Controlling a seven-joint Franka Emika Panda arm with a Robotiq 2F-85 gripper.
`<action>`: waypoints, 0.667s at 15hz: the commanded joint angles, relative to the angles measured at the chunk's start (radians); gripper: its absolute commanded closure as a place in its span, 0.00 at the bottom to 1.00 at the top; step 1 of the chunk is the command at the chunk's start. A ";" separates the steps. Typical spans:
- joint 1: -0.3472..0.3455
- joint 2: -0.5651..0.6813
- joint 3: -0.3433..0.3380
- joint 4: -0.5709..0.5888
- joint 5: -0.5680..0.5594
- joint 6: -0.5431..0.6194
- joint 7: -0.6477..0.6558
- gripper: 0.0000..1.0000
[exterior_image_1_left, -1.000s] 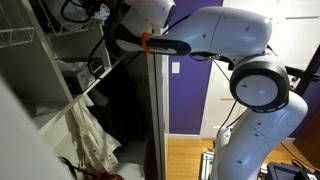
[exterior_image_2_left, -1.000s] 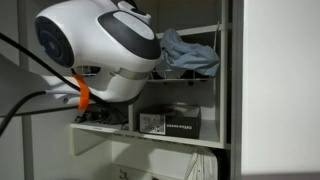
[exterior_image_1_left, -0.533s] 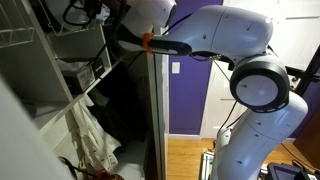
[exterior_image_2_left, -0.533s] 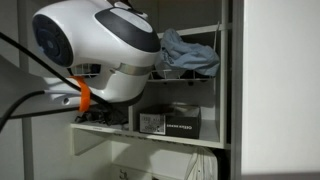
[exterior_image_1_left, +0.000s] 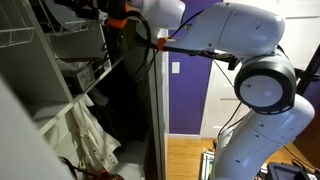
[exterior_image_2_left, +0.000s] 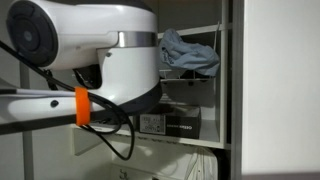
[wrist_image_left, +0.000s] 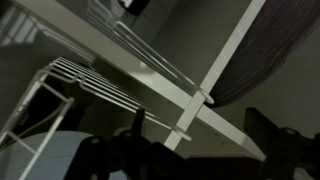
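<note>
The white frame bar (wrist_image_left: 192, 110) is in front of my open gripper, and the blue-grey cloth (exterior_image_2_left: 190, 54) is off to one side. Next, I move back and swing over to the cloth.
In the wrist view my gripper (wrist_image_left: 195, 152) shows as two dark fingers set far apart at the bottom edge, with nothing between them. It points in at the front of a white wire shelf (wrist_image_left: 90, 80) and a white frame bar (wrist_image_left: 215, 75). In both exterior views my arm, marked by an orange ring (exterior_image_1_left: 118, 20) (exterior_image_2_left: 88, 107), reaches into the top of a shelving unit. The fingers themselves are hidden in one of them. A blue-grey cloth (exterior_image_2_left: 190, 50) lies crumpled on a wire shelf behind the arm.
A black box (exterior_image_2_left: 170, 123) stands on the white shelf below the cloth. A wire basket (exterior_image_1_left: 75, 40) sits high in the unit. A white cloth (exterior_image_1_left: 90, 135) hangs lower down. A grey upright panel (exterior_image_1_left: 155, 110) and a purple wall (exterior_image_1_left: 195, 90) stand beside it.
My arm has come down and swung at the top of the shelving unit. The orange ring moved slightly right in one exterior view, and the arm now fills more of the other.
</note>
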 joint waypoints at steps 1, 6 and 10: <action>-0.071 0.010 -0.008 0.175 -0.268 0.147 0.256 0.00; -0.094 0.003 -0.006 0.213 -0.271 0.185 0.223 0.00; -0.094 0.016 -0.004 0.234 -0.280 0.185 0.223 0.00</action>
